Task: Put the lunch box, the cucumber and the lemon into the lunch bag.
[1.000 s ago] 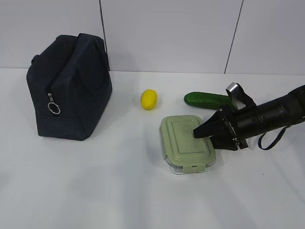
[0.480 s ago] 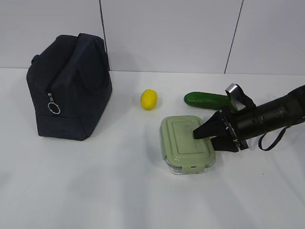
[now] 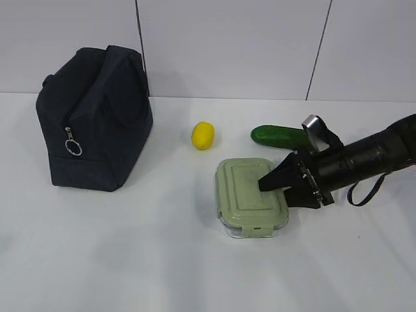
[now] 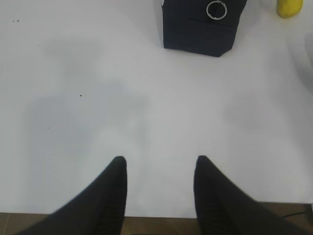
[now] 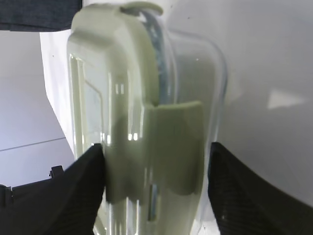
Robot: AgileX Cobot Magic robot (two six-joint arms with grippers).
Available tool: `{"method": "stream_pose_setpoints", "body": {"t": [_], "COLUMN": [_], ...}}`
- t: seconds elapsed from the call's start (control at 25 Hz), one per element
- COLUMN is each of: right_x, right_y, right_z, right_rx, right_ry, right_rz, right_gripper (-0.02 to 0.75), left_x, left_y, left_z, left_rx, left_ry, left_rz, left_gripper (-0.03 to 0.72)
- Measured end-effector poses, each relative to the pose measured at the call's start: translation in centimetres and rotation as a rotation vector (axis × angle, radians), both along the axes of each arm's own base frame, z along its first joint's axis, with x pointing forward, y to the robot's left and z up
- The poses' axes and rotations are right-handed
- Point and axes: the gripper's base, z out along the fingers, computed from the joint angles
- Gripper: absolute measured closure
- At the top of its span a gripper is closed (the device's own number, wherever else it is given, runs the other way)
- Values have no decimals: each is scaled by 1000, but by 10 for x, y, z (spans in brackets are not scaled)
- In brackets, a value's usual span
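I expect the lunch box (image 3: 252,192) to stay closed when I lift and carry it, since the sage-green clip (image 3: 257,231) is folded down over the clear base.
The lunch box (image 3: 247,195), clear with a sage-green lid, lies flat at the table's middle right. My right gripper (image 3: 268,187) is open, its jaws straddling the box's right end, one above the lid and one beside the base. The right wrist view shows the box (image 5: 146,98) between the fingers of my right gripper (image 5: 155,146). The cucumber (image 3: 279,136) lies just behind the box. The lemon (image 3: 203,135) sits left of the cucumber. The navy lunch bag (image 3: 94,117) stands at the far left. My left gripper (image 4: 160,159) is open and empty over the table's front edge.
The bag's silver ring pull (image 3: 75,149) hangs on its near side and also shows in the left wrist view (image 4: 216,10). A tiled wall runs behind the table. The white tabletop (image 3: 130,247) lies bare between bag and box.
My right gripper has moved left, farther over the lunch box. The box has slid a little to the left on the table. The other things have not moved.
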Motion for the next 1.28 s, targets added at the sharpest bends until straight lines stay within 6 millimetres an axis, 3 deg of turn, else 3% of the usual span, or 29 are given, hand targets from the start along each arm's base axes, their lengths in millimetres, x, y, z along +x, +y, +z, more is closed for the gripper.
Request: {"method": "stream_pose_setpoints", "body": {"t": [0.36,0.68,1.28], "right_x": [0,0,1], "right_y": [4,4,4], "right_z": [0,1,1], "right_rx": [5,9,10], "right_ry": [-1,1,3], "right_rz": [1,-6,-8], "right_gripper": [230,305,325], "left_x": [0,0,0], "left_y": [0,0,0], "left_z": [0,0,0], "left_rx": [2,2,2], "left_ry": [-1,-1,-1], "left_rz": [1,1,1], "left_gripper": [368,368,368]}}
